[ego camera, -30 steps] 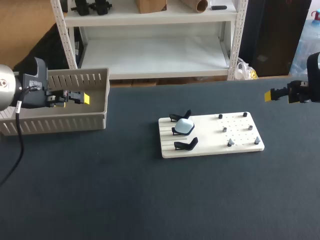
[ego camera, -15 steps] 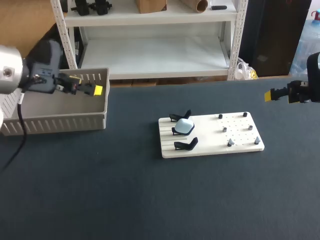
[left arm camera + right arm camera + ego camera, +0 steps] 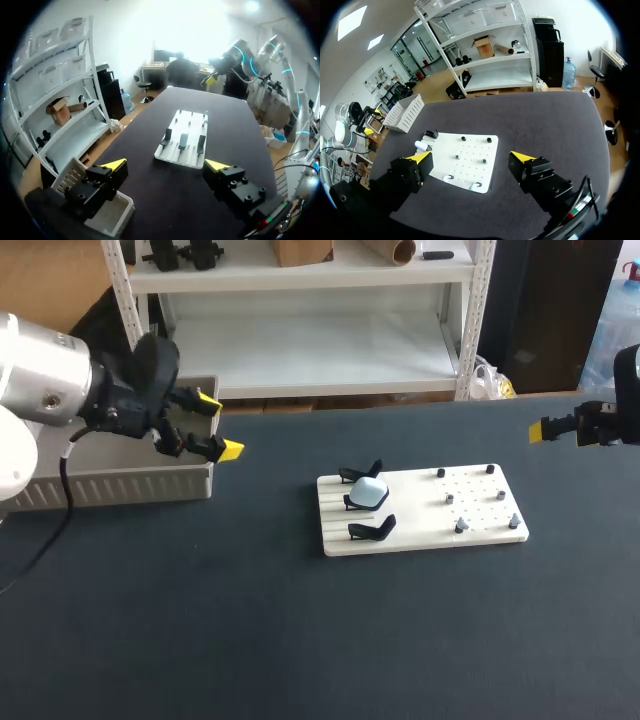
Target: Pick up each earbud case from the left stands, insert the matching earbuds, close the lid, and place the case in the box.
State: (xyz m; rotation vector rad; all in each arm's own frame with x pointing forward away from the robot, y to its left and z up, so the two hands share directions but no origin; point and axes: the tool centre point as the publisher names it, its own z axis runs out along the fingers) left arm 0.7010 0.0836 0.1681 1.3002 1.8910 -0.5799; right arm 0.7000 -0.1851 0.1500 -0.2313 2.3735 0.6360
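Note:
My gripper will find empty slots inside the pale earbud case when it opens the case's lid, because small earbuds are still on the pegs.
A white board lies mid-table with three black stands on its left part. The middle stand holds a pale earbud case; the stands on either side of it are bare. Small earbuds sit on pegs on the board's right part. My left gripper hangs open and empty just past the grey box's right end. In the left wrist view the left gripper faces the board ahead. My right gripper is open and empty, high at the table's right, off to the side of the board.
The grey slatted box stands at the table's far left, partly hidden by my left arm; its corner shows under my left finger. Dark tabletop surrounds the board on all sides.
My left gripper has swung right, from over the box to beyond its right end, and turned so its fingers stand one above the other. The right arm has stayed put.

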